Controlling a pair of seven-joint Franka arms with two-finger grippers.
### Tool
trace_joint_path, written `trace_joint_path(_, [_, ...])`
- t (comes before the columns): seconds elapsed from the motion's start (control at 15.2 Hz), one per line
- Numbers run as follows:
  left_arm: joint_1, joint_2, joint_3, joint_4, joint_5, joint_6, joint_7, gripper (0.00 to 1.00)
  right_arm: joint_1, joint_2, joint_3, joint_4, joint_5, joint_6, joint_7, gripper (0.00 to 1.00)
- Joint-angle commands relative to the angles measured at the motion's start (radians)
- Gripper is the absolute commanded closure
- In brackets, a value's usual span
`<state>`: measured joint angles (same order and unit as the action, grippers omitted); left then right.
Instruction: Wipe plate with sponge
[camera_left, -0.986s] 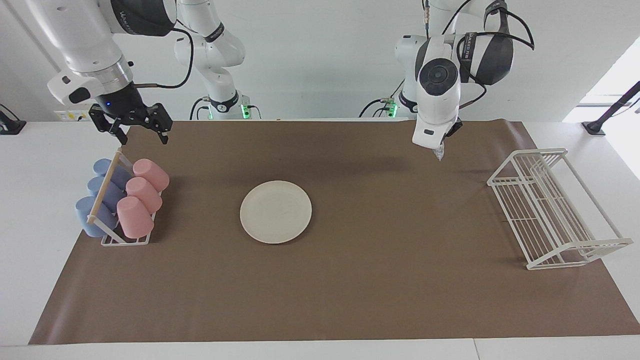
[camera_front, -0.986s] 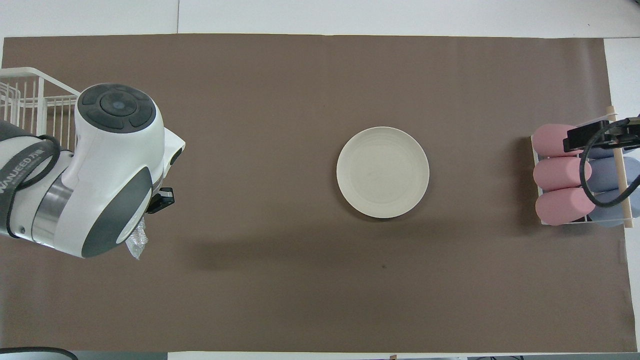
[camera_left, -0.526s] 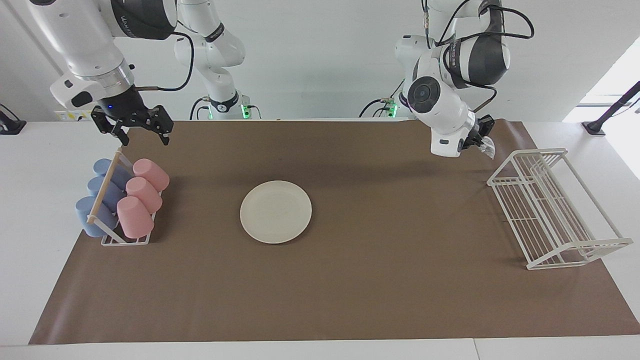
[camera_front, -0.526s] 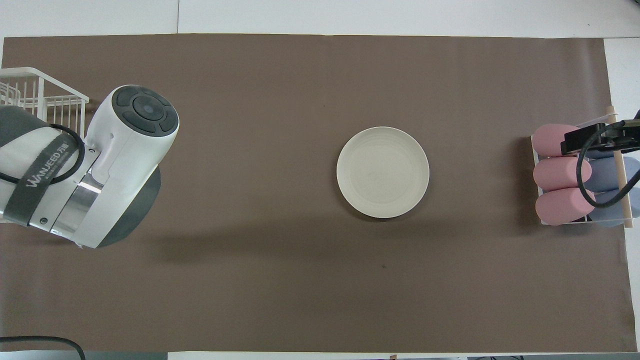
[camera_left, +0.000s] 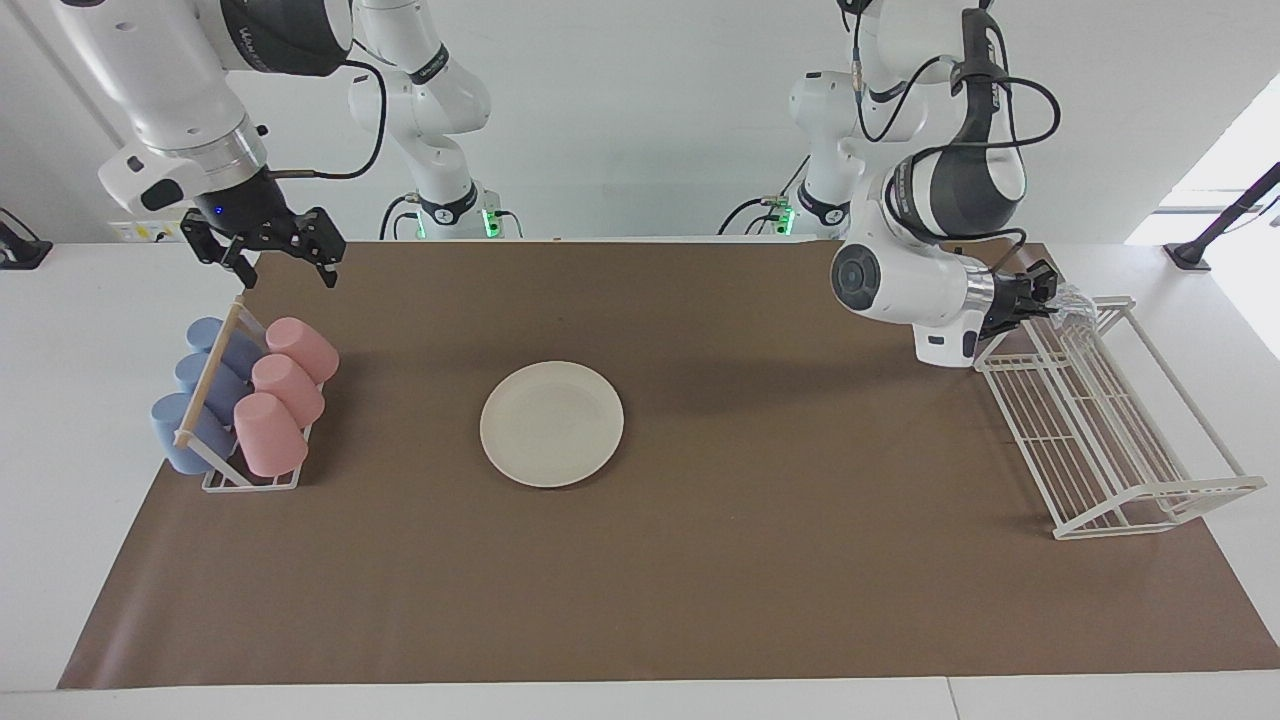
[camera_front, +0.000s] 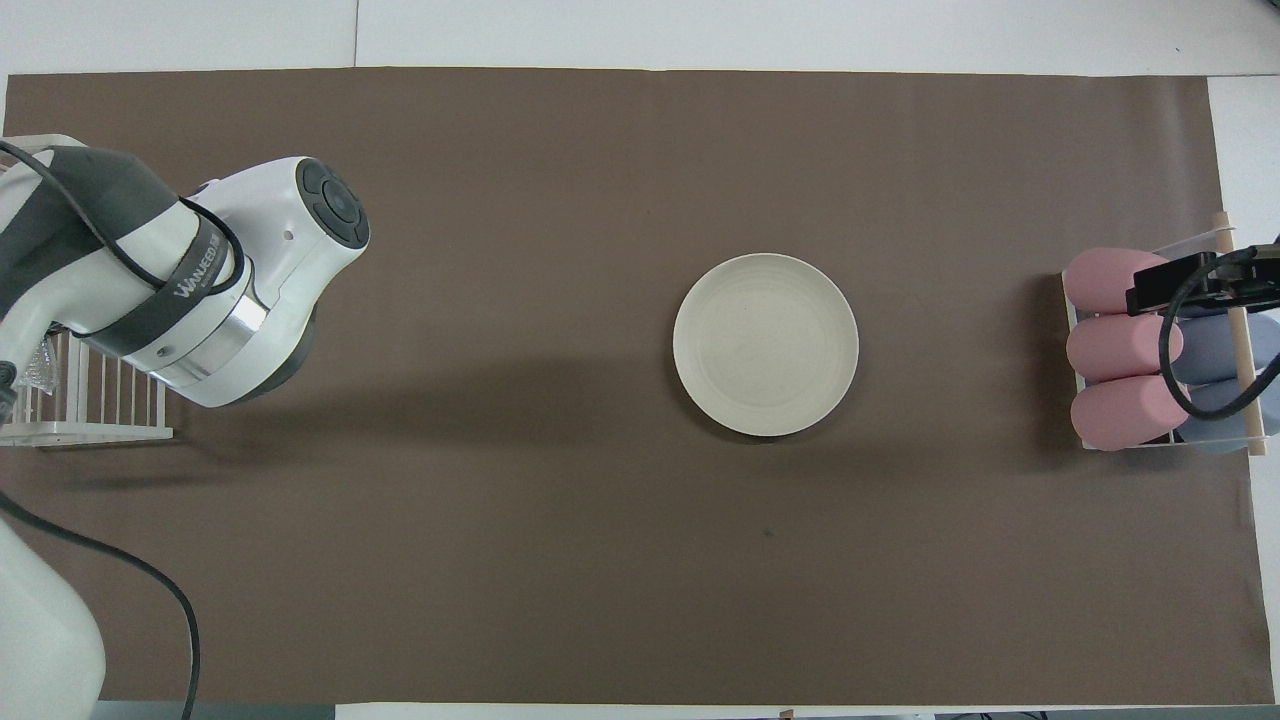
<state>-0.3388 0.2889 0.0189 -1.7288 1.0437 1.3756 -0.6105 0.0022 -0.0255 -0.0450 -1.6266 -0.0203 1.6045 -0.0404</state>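
The silvery sponge (camera_left: 1075, 310) is over the empty white wire rack, so my left gripper should keep lowering the sponge onto the wires (camera_left: 1083, 382) and let go of it there.
The cream-white plate (camera_left: 551, 423) (camera_front: 765, 344) lies flat in the middle of the brown mat, with nothing on it. My left gripper (camera_left: 1048, 291) points sideways, away from the plate, and is shut on the silvery sponge (camera_left: 1072, 298). It holds the sponge over the end of the white wire rack (camera_left: 1100, 420) nearest the robots. In the overhead view the left wrist covers the gripper, and only a shiny bit of sponge (camera_front: 40, 362) shows over the rack. My right gripper (camera_left: 283, 270) hangs open and empty over the cup holder, well apart from the plate.
A holder with pink and blue cups (camera_left: 245, 400) (camera_front: 1150, 350) lying on their sides stands at the right arm's end of the mat. The wire rack (camera_front: 90, 425) stands at the left arm's end. The brown mat (camera_left: 760, 560) covers most of the table.
The left arm has swung away from the plate toward the wire rack, turning its wrist sideways and carrying the sponge over the rack. The right arm has barely moved.
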Motion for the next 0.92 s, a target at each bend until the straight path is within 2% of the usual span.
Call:
trace_joint_path(0.0, [0.02,0.142,-0.002,0.138,0.03,-0.01,-0.008,1.0,0.002,-0.024,-0.001,-0.025,0.003,-0.006,0.02,0.0])
trace_joint_path(0.33, [0.067,0.144,-0.004,0.078,0.059,0.098,-0.011,1.0,0.002,-0.022,0.001,-0.021,0.003,-0.006,0.023,0.0])
trace_joint_path(0.85, [0.07,0.134,-0.007,0.037,0.03,0.157,-0.031,1.0,0.005,-0.024,0.001,-0.021,0.003,-0.02,0.025,0.0])
